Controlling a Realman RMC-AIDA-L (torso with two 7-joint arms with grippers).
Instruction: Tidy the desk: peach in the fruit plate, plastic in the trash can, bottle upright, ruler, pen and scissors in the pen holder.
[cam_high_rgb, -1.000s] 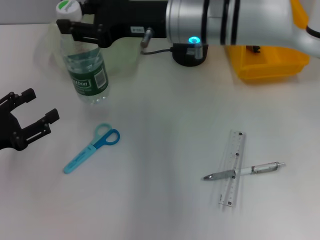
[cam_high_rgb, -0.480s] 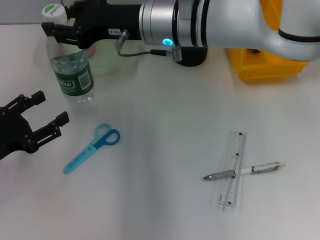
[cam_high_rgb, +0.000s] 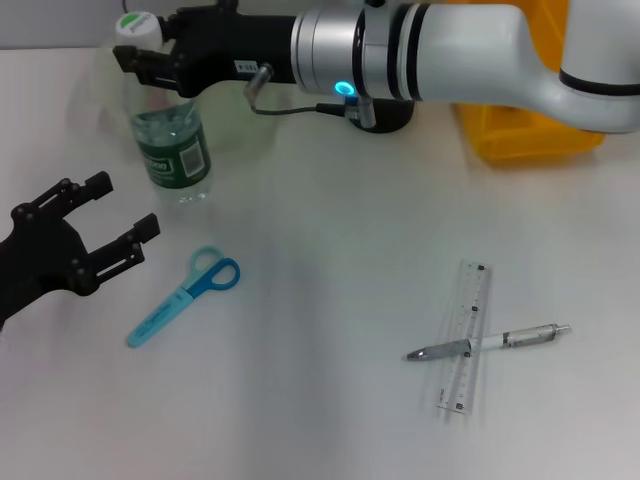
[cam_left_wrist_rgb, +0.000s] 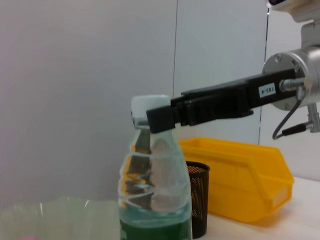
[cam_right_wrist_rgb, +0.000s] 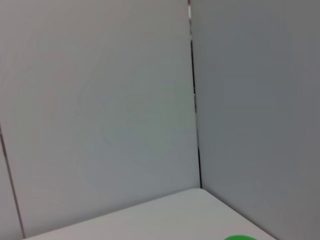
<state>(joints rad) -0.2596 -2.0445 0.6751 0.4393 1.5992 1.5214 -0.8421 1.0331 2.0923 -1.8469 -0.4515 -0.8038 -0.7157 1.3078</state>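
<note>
My right gripper is holding the bottle upright (cam_high_rgb: 172, 150) by its neck, with clear desk (cam_high_rgb: 213, 222) behind the scissors, so I should keep lowering it until its base sits flat.
The bottle (cam_high_rgb: 172, 135) stands upright on the desk (cam_high_rgb: 320, 420) at the far left, and my right gripper (cam_high_rgb: 150, 62) is shut on its neck just under the white cap. The left wrist view shows the same bottle (cam_left_wrist_rgb: 155, 195) with a black finger (cam_left_wrist_rgb: 165, 116) across the neck. My left gripper (cam_high_rgb: 105, 215) hovers open left of the blue scissors (cam_high_rgb: 185, 297). The pen (cam_high_rgb: 490, 342) lies across the ruler (cam_high_rgb: 463, 337) at the front right. Behind the bottle sits the fruit plate (cam_high_rgb: 235, 115). A pink sliver in it may be the peach (cam_left_wrist_rgb: 28, 237). The bottle and the ruler are plastic.
My right arm spans the back of the desk, partly covering the yellow trash can (cam_high_rgb: 530, 135) and the black pen holder (cam_high_rgb: 385, 118). In the left wrist view the pen holder (cam_left_wrist_rgb: 199, 200) stands in front of the trash can (cam_left_wrist_rgb: 240, 175).
My right gripper carried the bottle left, then back right, and the bottle now stands straighter. My left gripper has moved right, closer to the scissors.
</note>
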